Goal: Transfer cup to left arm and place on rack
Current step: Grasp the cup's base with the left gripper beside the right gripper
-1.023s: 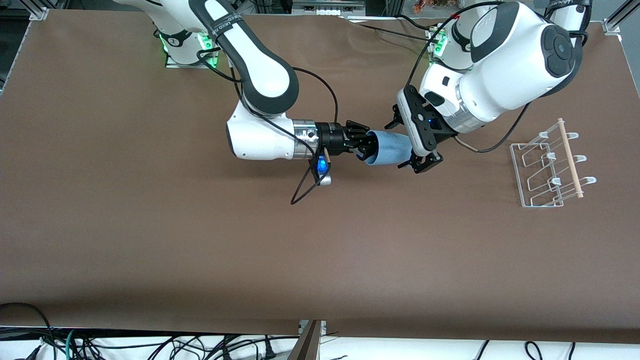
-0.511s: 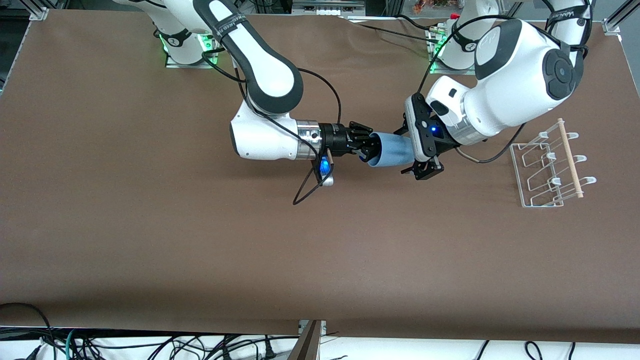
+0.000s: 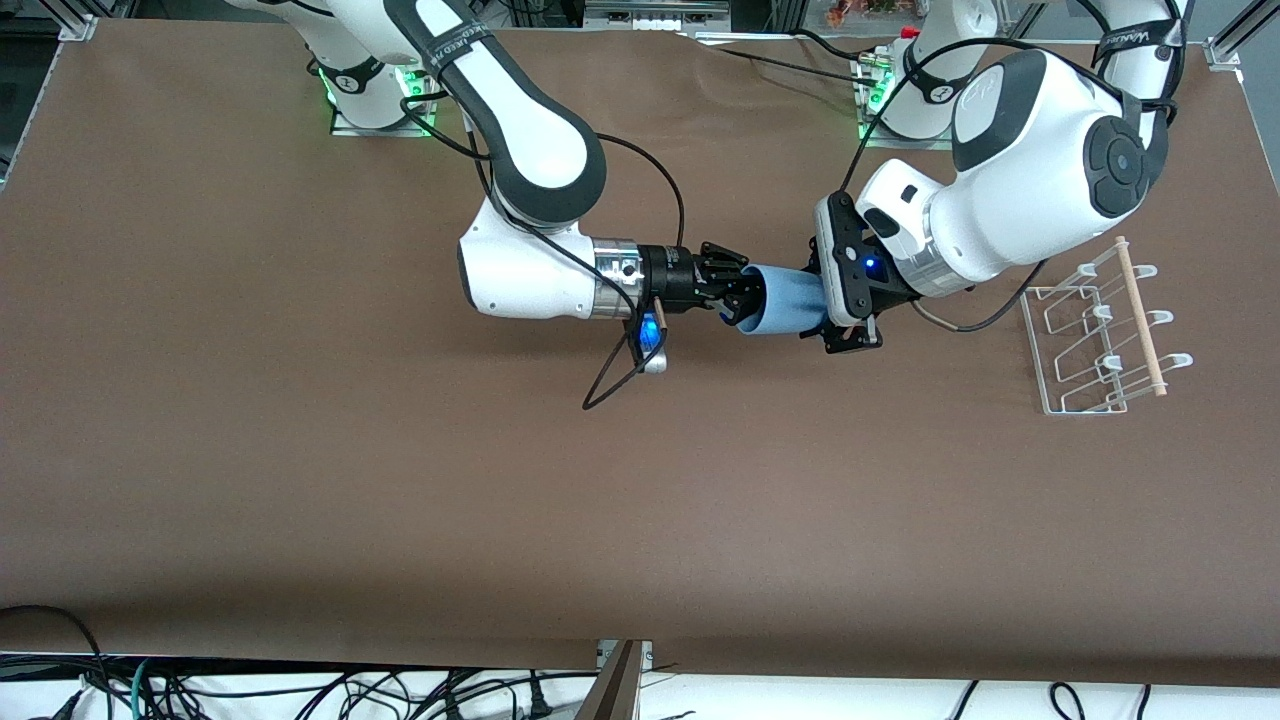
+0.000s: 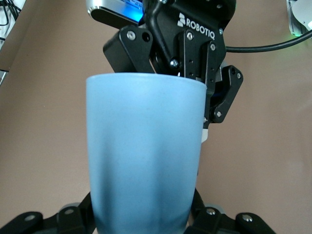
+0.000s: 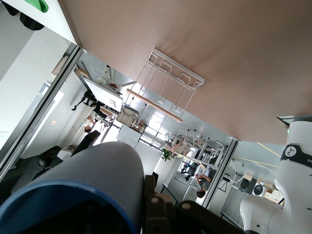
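Observation:
The robot's right gripper is pinching the rim of the cup [image 3: 756, 300] held by the left gripper, so the right gripper should open and move away before the trip to the rack [image 3: 1101, 340].
The light-blue cup [image 3: 785, 300] hangs on its side above the middle of the table, between both grippers. My right gripper [image 3: 738, 298], on the arm with the silver wrist, is shut on the cup's rim; the left wrist view shows it [image 4: 187, 73] at the cup's [image 4: 144, 156] open end. My left gripper [image 3: 824, 302] is around the cup's base end, and its black fingers [image 4: 207, 217] press against both sides of the cup. The rack [image 3: 1100, 335] stands on the table toward the left arm's end and also shows in the right wrist view [image 5: 168, 90].
A black cable loop [image 3: 615, 375] hangs under the right arm's wrist. The arm bases [image 3: 375, 95] stand at the table's edge farthest from the front camera. Loose cables [image 3: 300, 690] lie below the table's front edge.
My left gripper has shifted and turned slightly around the cup's base end and its fingers have closed from wide open onto the cup. The right gripper and cup have barely moved.

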`<state>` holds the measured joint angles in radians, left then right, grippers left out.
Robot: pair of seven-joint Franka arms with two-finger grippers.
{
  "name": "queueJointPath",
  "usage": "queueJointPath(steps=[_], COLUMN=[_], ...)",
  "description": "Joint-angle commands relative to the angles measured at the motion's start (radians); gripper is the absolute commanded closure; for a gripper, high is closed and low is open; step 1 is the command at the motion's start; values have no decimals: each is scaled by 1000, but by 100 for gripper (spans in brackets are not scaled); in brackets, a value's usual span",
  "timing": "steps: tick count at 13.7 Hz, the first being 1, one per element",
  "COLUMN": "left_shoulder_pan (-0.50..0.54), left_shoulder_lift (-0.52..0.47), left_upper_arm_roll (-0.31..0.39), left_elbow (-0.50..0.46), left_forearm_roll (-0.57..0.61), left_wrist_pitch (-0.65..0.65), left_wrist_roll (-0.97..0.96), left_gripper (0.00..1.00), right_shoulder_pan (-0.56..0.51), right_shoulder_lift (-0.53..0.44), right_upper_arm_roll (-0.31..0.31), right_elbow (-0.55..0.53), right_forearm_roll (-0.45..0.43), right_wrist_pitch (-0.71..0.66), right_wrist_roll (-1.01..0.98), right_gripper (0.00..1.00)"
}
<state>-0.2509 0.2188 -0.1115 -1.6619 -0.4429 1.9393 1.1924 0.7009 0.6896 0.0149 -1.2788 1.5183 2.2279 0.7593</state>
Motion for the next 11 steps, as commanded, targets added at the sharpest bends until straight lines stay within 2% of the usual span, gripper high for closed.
queueJointPath(steps=[1,2,3,4,8,11], left_shoulder_pan=[7,9,9,10,25,83], left_shoulder_lift=[8,8,8,8,7,1], left_upper_arm_roll=[-1,-1,1,1,4,12], left_elbow=[5,5,5,7,14,19], left_forearm_roll=[-48,-48,-48,-48,-46,-31], left_wrist_pitch=[6,6,4,3,-48,-115], left_wrist_roll=[30,30,30,27,16,18], left_gripper=[85,85,85,86,85,86], right_shoulder_pan=[8,8,8,5,-44,-133], right_shoulder_lift=[16,21,19,13,-1,-16], right_upper_arm_roll=[4,4,2,0,-9,-10], right_elbow=[35,35,36,36,35,33], right_forearm_roll=[17,17,17,17,17,13], right_wrist_pitch=[-2,-2,-2,-4,-19,-120], right_wrist_roll=[9,9,11,12,31,32], right_gripper=[100,72,13,2,1,1])
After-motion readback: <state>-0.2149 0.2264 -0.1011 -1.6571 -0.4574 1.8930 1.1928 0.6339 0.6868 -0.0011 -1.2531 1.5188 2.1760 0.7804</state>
